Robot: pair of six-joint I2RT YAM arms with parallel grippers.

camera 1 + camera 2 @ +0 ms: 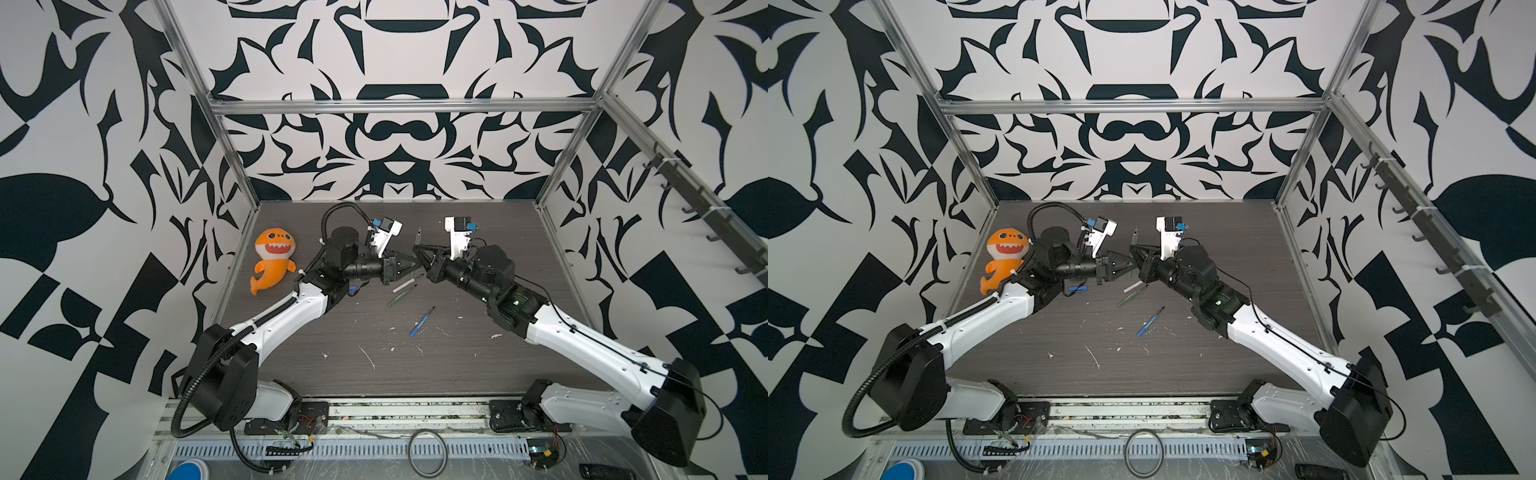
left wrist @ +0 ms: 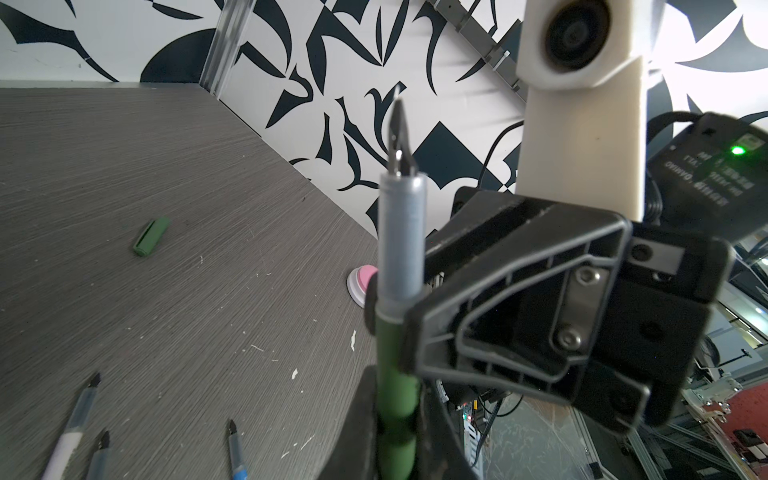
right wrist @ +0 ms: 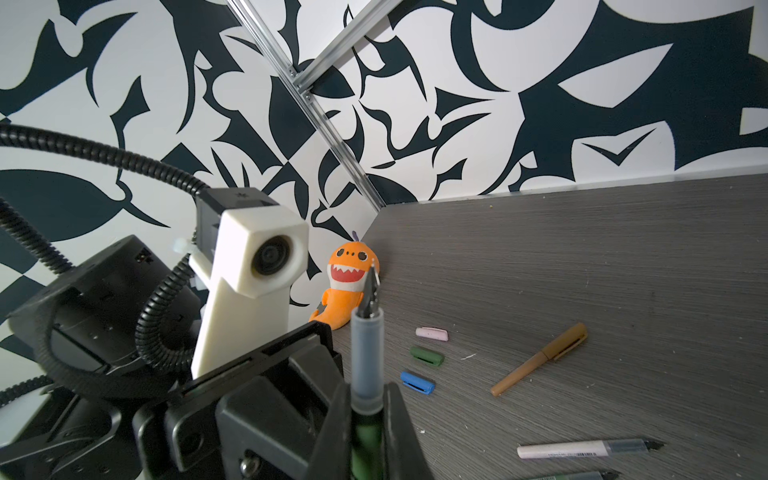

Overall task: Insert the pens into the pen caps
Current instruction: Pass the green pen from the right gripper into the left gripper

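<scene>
Both my grippers are holding the green pen. My left gripper should keep hold of the pen's body while my right gripper opens and takes the lone green cap.
One green pen stands upright above the back middle of the table, dark tip up. My left gripper is shut on its green barrel. My right gripper is shut on the same pen, just under the grey grip section. On the table lie a white-pink pen, another green pen and a blue pen. An orange-brown pen lies with its cap on. Loose caps lie apart: pink, green, blue, and a second green cap.
An orange shark plush sits at the back left by the wall. A round pink-and-white object lies near the right wall. Patterned walls and metal frame posts close in the table. White scuffs mark the dark wood surface.
</scene>
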